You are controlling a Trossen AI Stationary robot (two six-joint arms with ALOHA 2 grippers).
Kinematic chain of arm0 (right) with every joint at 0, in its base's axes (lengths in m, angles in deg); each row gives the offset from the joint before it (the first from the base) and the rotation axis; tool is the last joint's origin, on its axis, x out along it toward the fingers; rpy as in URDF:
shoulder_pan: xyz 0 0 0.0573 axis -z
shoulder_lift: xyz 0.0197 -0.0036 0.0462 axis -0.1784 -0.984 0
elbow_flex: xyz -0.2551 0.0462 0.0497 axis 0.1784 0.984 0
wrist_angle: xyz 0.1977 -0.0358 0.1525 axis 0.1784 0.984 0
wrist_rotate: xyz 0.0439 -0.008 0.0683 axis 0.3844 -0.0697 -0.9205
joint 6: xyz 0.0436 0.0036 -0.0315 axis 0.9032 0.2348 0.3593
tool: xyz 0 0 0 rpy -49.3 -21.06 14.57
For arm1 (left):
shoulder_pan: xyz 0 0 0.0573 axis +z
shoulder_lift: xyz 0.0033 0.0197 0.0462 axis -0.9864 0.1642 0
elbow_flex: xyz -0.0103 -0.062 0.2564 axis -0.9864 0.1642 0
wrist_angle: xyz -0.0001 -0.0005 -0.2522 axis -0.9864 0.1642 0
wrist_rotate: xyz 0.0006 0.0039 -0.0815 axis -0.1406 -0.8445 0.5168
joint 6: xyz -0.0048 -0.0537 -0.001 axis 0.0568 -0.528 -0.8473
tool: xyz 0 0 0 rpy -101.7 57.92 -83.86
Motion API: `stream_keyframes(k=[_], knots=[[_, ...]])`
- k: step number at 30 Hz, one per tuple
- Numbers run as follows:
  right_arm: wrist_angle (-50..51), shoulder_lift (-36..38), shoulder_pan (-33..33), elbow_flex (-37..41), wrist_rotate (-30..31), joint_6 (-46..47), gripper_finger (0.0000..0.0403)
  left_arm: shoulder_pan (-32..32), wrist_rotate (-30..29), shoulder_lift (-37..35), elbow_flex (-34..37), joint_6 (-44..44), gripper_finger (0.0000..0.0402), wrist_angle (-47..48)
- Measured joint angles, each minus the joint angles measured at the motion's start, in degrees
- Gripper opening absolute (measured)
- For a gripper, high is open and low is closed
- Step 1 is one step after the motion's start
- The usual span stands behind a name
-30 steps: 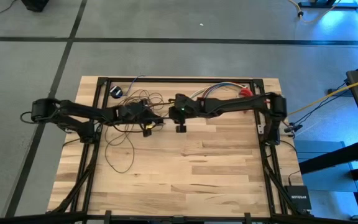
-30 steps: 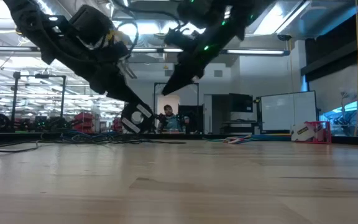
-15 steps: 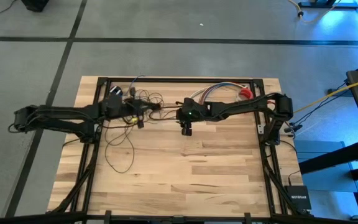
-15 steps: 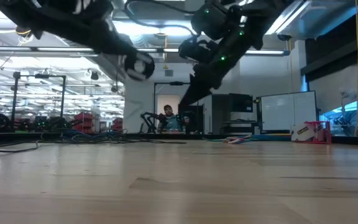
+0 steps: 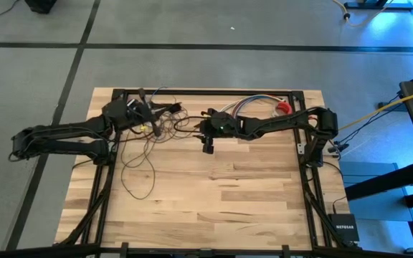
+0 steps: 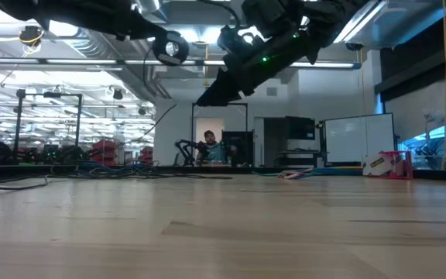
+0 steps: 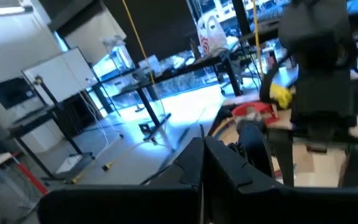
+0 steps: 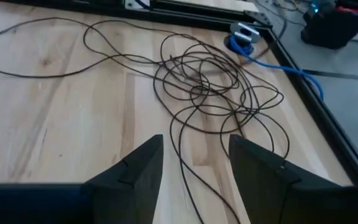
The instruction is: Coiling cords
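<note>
The tangle lies with its loops [image 8: 210,87] spread loosely, so the rest of it should stay on the wood when my right gripper lifts a strand of cord [image 8: 211,187].
The cords [image 8: 207,84] are one thin dark wire. It lies in a tangle of loops on the wooden table [image 5: 214,193], near the far left, and one long loop [image 5: 138,179] trails toward the near side. A small round puck [image 8: 238,40] lies by the far edge. My left gripper [image 5: 169,109] is shut and raised above the tangle, pointing level toward the right; it also shows in the low view [image 6: 170,49]. My right gripper [image 8: 194,162] is open and slants down at the tangle from its right, above the table [image 5: 198,122]. My left gripper is shut on a strand of the cords, but its own fingers hide the place of contact. In the low view a thin strand [image 6: 158,120] hangs slack in a curve from below the gripper down to the table. The fingers lie level, well above the wood.
A bundle of multicoloured wires [image 5: 246,104] and a red thing [image 5: 284,107] lie at the far right under my right arm. A black frame rail [image 8: 303,87] edges the table beyond the tangle. The near half of the table is bare wood.
My left gripper, shut throughout, has risen from the table and drawn back toward the far left, tipping up to level. Part of the tangle has been drawn up and toward the far edge with it, while the long near loop has stayed. My right gripper has tipped to a flatter slant.
</note>
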Motion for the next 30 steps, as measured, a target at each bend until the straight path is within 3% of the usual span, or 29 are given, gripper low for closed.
stream_keyframes(k=[11, 22, 30], knots=[[-0.8, 0.0, 0.0, 0.0, 0.0, 0.1, 0.0188, -0.5, 1.0, 0.2, 0.0, -2.4, 0.0005, 0.5], [-15.1, -0.6, 0.0, 0.0, -1.4, 0.3, 0.0188, -0.8, 1.1, 0.4, 0.1, -2.2, 0.0005, -1.0], [-19.9, -6.7, 0.0, 0.0, 2.4, 7.5, 0.0188, -0.8, 1.1, 0.4, 0.1, -2.5, 0.0005, -1.1]])
